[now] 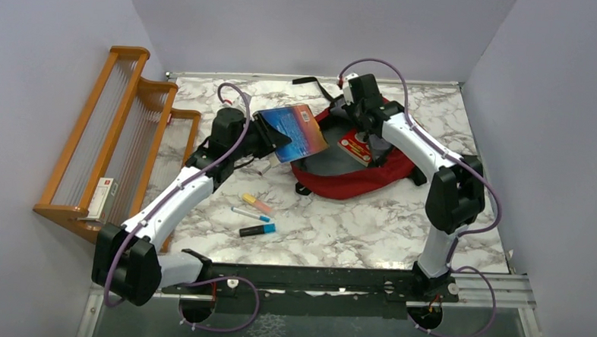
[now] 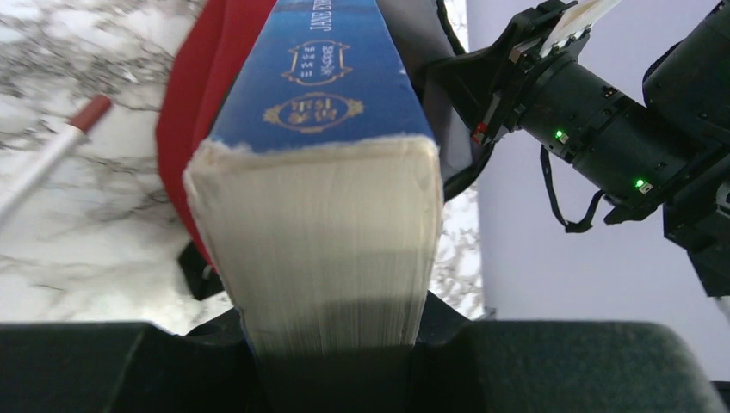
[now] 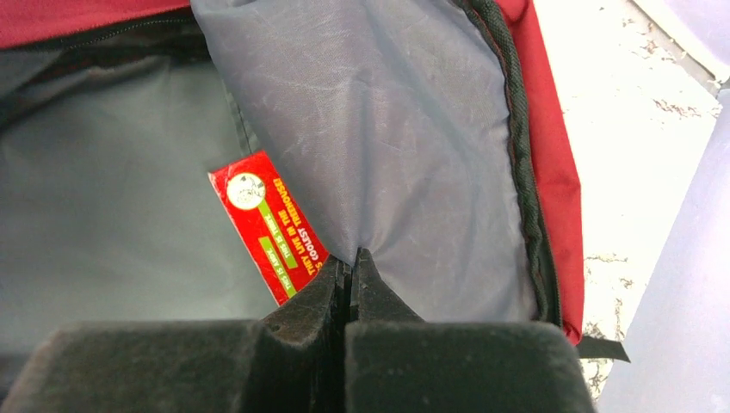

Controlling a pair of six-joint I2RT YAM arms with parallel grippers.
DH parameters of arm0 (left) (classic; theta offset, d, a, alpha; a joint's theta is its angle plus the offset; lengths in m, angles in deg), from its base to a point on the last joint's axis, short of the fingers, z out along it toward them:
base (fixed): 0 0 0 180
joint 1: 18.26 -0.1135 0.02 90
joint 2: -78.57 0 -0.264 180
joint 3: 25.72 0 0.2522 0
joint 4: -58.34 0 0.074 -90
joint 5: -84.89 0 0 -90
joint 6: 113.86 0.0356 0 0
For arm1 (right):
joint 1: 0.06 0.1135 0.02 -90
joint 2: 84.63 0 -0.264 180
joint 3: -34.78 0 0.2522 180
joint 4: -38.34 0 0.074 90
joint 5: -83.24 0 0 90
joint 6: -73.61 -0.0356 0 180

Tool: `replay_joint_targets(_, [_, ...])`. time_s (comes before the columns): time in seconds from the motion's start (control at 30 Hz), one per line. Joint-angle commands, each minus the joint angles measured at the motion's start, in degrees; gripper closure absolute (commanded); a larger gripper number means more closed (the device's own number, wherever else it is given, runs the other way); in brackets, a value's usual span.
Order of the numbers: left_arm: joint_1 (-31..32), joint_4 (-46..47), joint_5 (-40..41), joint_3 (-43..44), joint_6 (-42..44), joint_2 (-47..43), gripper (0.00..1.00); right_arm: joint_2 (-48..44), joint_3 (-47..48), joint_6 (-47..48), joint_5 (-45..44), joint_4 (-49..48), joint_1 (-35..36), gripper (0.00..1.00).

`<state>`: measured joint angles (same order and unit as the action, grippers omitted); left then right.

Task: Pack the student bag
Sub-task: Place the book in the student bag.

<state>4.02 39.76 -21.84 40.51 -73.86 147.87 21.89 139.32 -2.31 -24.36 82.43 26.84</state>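
Note:
I should keep moving my left gripper inward and let go over the red book (image 1: 355,146), because the blue book's loose end (image 1: 315,132) faces the open bag and the grey lining flap is held back.
The red student bag (image 1: 356,182) lies open at the table's back middle, its grey lining (image 3: 387,129) showing. My left gripper (image 1: 270,137) is shut on a thick blue book (image 1: 297,130) and holds it in the air at the bag's left edge; in the left wrist view the book's page edge (image 2: 318,249) fills the jaws. My right gripper (image 1: 365,130) is shut on a fold of the grey lining flap and holds it up (image 3: 351,258). A red book (image 3: 267,224) lies inside the bag (image 1: 355,148).
An orange wooden rack (image 1: 122,130) stands at the left with a small white box (image 1: 102,198) on it. Three markers (image 1: 255,216) and a pen (image 2: 52,155) lie on the marble table (image 1: 353,232) in front of the bag. A black strap (image 1: 314,84) trails behind.

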Motion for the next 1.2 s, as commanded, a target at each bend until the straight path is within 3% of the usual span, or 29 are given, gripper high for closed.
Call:
replay_joint_targets(0.0, [2.7,12.8,3.1,3.8,-12.1,0.5,1.0,-1.9,4.0,-4.2,-1.6,0.7,0.2,0.99])
replay_joint_targets(0.3, [8.4,17.0,7.3,6.2,-18.8,7.7,1.0,-2.9,4.1,-11.3,-3.1,-0.4,0.2,0.99])
replay_joint_targets(0.67, [11.2,23.2,6.3,11.3,-22.6,18.5,1.0,-5.9,3.7,-17.1,5.9,-1.6,0.2,0.99])
replay_joint_targets(0.97, [12.7,27.6,5.3,17.2,-21.5,27.7,1.0,-8.3,2.8,-18.1,8.6,-2.4,0.2,0.99])
replay_joint_targets(1.17, [13.1,35.6,3.9,21.0,-20.9,33.9,1.0,-10.6,0.0,-18.9,9.7,-3.3,0.2,0.99])
